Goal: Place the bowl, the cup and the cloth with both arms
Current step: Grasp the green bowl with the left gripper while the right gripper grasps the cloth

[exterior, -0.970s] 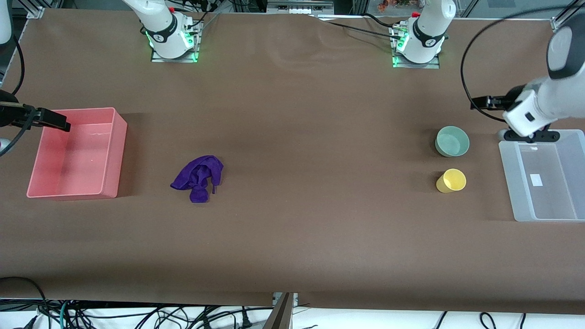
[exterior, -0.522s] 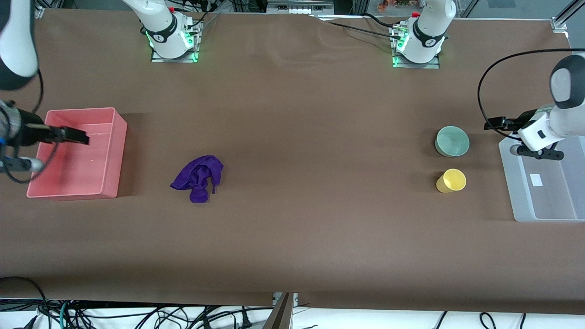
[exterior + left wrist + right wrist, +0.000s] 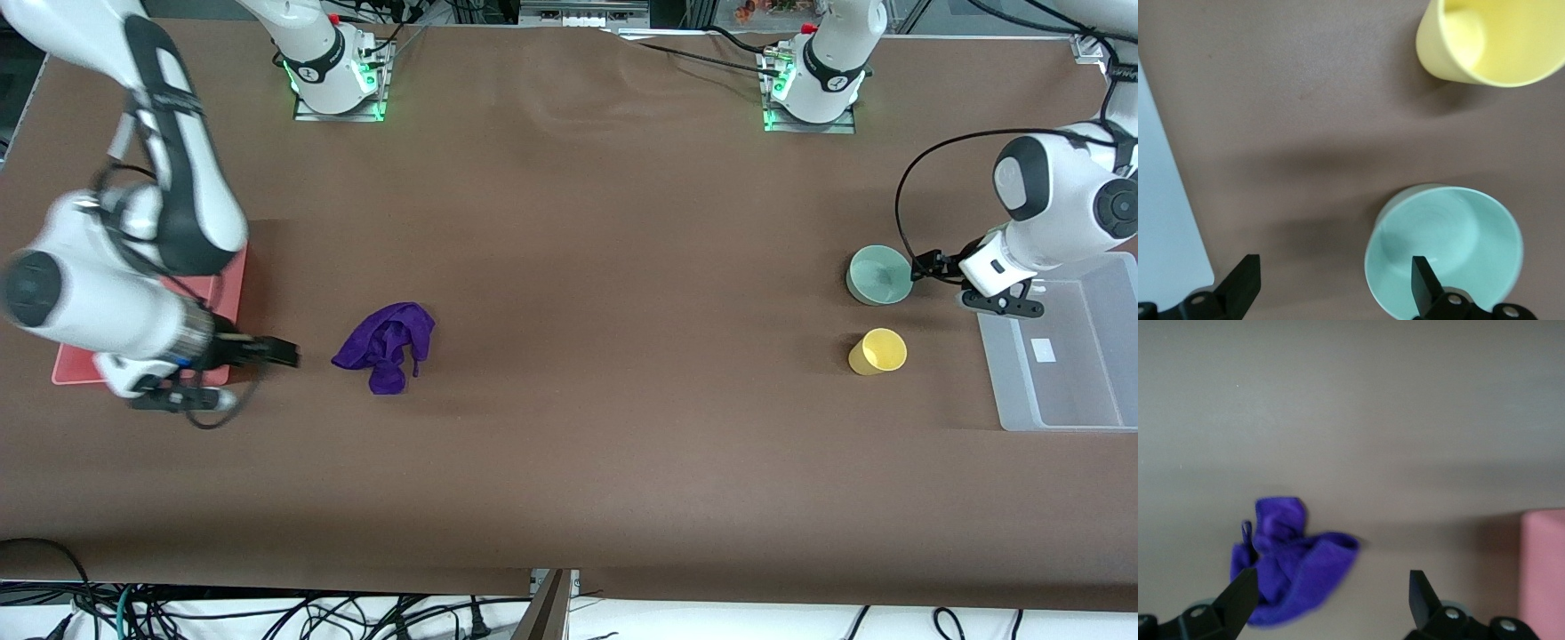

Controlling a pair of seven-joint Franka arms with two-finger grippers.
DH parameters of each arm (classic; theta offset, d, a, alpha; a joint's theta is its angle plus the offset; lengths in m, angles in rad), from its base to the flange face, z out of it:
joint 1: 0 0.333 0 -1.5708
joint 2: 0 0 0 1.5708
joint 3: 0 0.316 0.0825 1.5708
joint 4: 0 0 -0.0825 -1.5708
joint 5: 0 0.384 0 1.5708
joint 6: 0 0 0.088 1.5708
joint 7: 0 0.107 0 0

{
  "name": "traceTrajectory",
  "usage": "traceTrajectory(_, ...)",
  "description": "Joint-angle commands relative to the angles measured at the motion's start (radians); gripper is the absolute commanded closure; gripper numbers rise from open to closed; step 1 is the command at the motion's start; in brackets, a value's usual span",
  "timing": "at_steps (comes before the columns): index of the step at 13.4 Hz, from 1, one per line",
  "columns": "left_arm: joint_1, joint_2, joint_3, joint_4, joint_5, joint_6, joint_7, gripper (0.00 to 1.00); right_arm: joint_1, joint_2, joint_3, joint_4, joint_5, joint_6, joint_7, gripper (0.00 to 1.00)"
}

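Observation:
The purple cloth [image 3: 387, 346] will stay bunched up with its loose ends hanging out when I lift it, because thick folds [image 3: 399, 329] gather at the middle.
The pale mint-green bowl [image 3: 880, 275] stands upright on the brown table near the left arm's end, and shows in the left wrist view [image 3: 1445, 250]. The yellow cup [image 3: 877, 351] stands upright, nearer the front camera than the bowl, and shows in the left wrist view [image 3: 1488, 40]. The purple cloth [image 3: 385, 345] lies crumpled toward the right arm's end, also in the right wrist view [image 3: 1288, 560]. My left gripper [image 3: 925, 265] is open and empty beside the bowl's rim. My right gripper [image 3: 283, 354] is open and empty, beside the cloth.
A pink bin [image 3: 227, 293] stands at the right arm's end, mostly hidden by the right arm, its corner in the right wrist view [image 3: 1543, 573]. A clear plastic bin [image 3: 1058, 356] stands at the left arm's end.
The right gripper has swung from over the pink bin to beside the cloth. The left gripper has moved from over the clear bin's edge toward the bowl.

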State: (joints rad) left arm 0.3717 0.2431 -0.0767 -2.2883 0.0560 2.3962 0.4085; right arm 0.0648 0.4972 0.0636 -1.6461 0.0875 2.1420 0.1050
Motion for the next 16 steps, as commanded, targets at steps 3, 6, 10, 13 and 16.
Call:
traceTrajectory(3,0.059,0.110,-0.026,0.009,-0.100,0.038,0.113,0.74,0.102,0.095,0.004,-0.032,-0.067,0.150,0.070,0.00)
traceTrajectory(6,0.061,0.111,-0.028,0.015,-0.145,0.014,0.147,1.00,0.119,0.103,0.004,-0.067,-0.132,0.150,0.073,0.00)
traceTrajectory(10,0.058,0.056,-0.029,0.052,-0.151,-0.093,0.142,1.00,0.119,0.124,0.005,-0.112,-0.130,0.156,0.074,0.00)
traceTrajectory(13,0.056,0.033,-0.028,0.275,-0.151,-0.428,0.145,1.00,0.119,0.129,0.005,-0.168,-0.130,0.247,0.125,0.00)
traceTrajectory(16,0.076,0.067,-0.011,0.487,-0.078,-0.584,0.170,1.00,0.119,0.135,0.005,-0.245,-0.132,0.390,0.127,0.18)
